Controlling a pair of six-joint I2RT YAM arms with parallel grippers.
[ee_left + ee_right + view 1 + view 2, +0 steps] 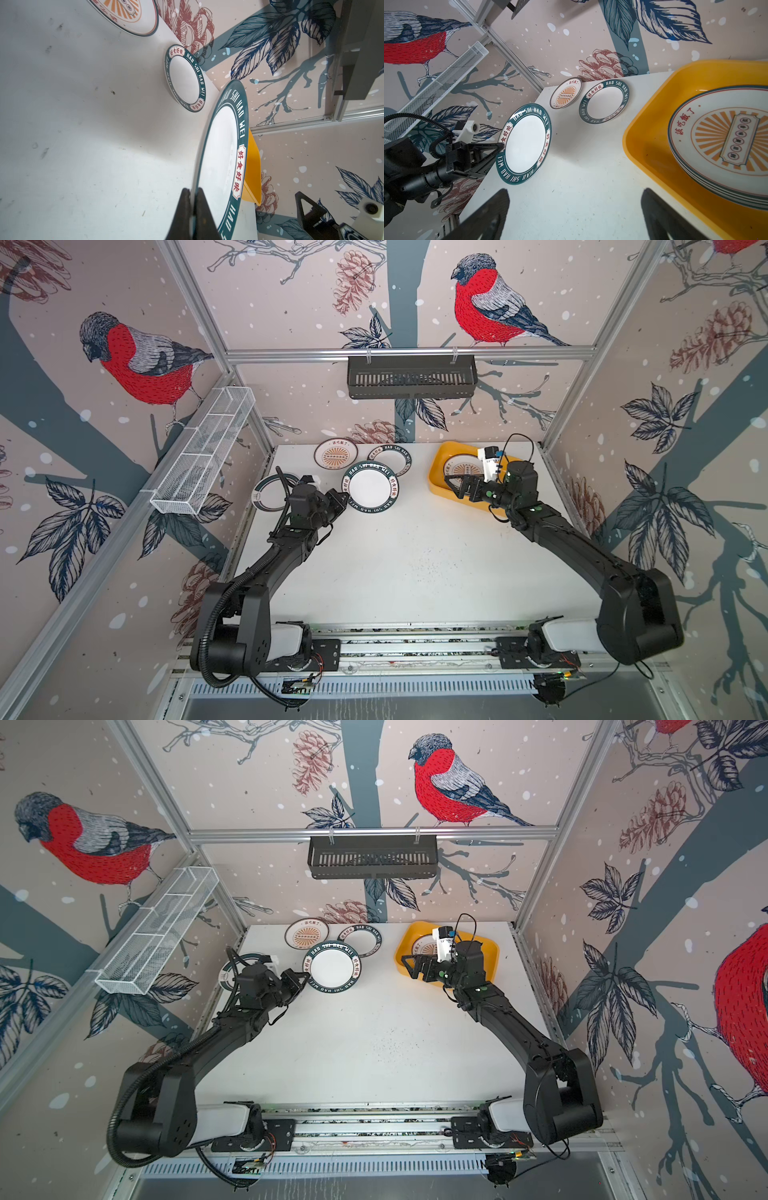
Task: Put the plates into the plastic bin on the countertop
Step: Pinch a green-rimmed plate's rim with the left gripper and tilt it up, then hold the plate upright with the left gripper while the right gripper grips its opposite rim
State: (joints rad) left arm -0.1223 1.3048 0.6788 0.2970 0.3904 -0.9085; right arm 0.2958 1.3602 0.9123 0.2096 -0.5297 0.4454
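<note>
My gripper will lower the lettered-rim plate point(370, 486), and the plate will come to rest flat over the sunburst one, because the stack in the bin sits rim over rim point(714, 183).
My left gripper point(345, 499) point(193, 189) is shut on the rim of a white plate with a dark lettered rim point(371, 488) point(525, 143), held a little above the countertop point(415, 564). The yellow plastic bin point(436, 472) point(639, 145) stands at the back right and holds a stack of plates topped by an orange sunburst one point(726, 141). My right gripper point(453, 487) point(575, 190) hangs open and empty over the bin's near left corner. On the countertop lie a sunburst plate point(336, 453), a lettered-rim plate point(390, 459), and one partly hidden under my left arm point(266, 493).
A black slatted basket point(411, 377) hangs on the back rail. A white wire mesh rack point(203, 450) runs along the left wall. Aluminium rails point(415, 645) edge the front, where both arm bases sit.
</note>
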